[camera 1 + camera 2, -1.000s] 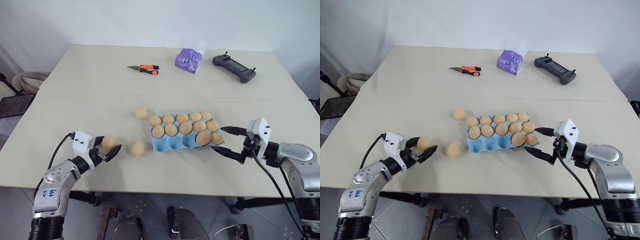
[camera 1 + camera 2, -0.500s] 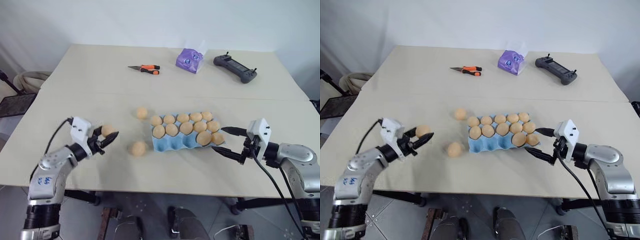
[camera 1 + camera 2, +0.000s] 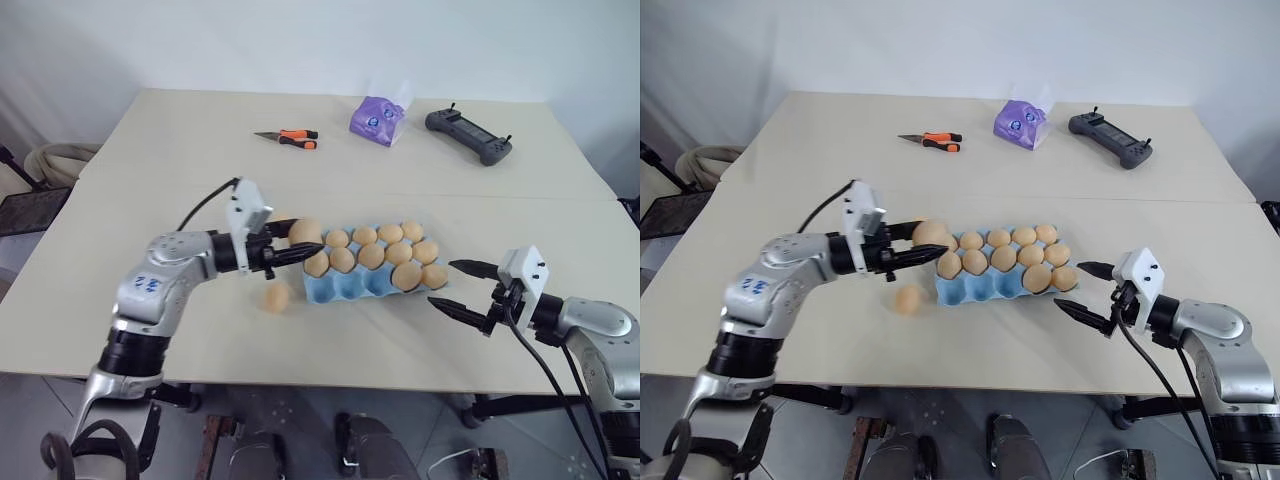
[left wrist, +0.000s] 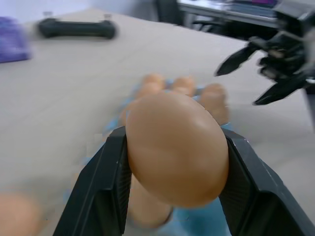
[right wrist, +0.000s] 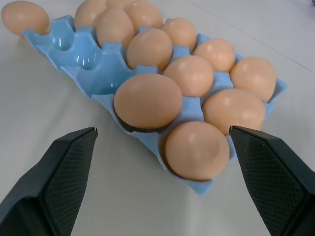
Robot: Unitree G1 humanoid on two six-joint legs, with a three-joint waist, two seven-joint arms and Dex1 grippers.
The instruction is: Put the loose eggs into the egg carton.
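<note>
The robot's left gripper has the held egg (image 3: pixel 305 232) clear above the carton's eggs, so it should keep on to the empty cup (image 3: pixel 378 281) beside the front row's eggs and release there.
My left gripper (image 3: pixel 302 246) is shut on one loose egg (image 4: pixel 177 147) and holds it level in the air over the left end of the egg carton (image 3: pixel 340 288). The light blue carton lies mid-table with several eggs in its cups. Its front-left cups (image 5: pixel 93 54) are empty. Another loose egg (image 3: pixel 276 296) lies on the table just left of the carton, below my left arm. To the right of the carton my right gripper (image 3: pixel 443 284) stands open and empty, its fingers pointing at the carton's right end.
At the back of the table lie orange-handled pliers (image 3: pixel 288 137), a purple bag (image 3: pixel 378 118) and a black controller (image 3: pixel 468 134). The table's front edge (image 3: pixel 300 372) runs beneath both arms.
My left gripper shut on an egg at the table's left, lifted it and carried it right to the carton's left end. The right gripper has moved slightly to the front right.
</note>
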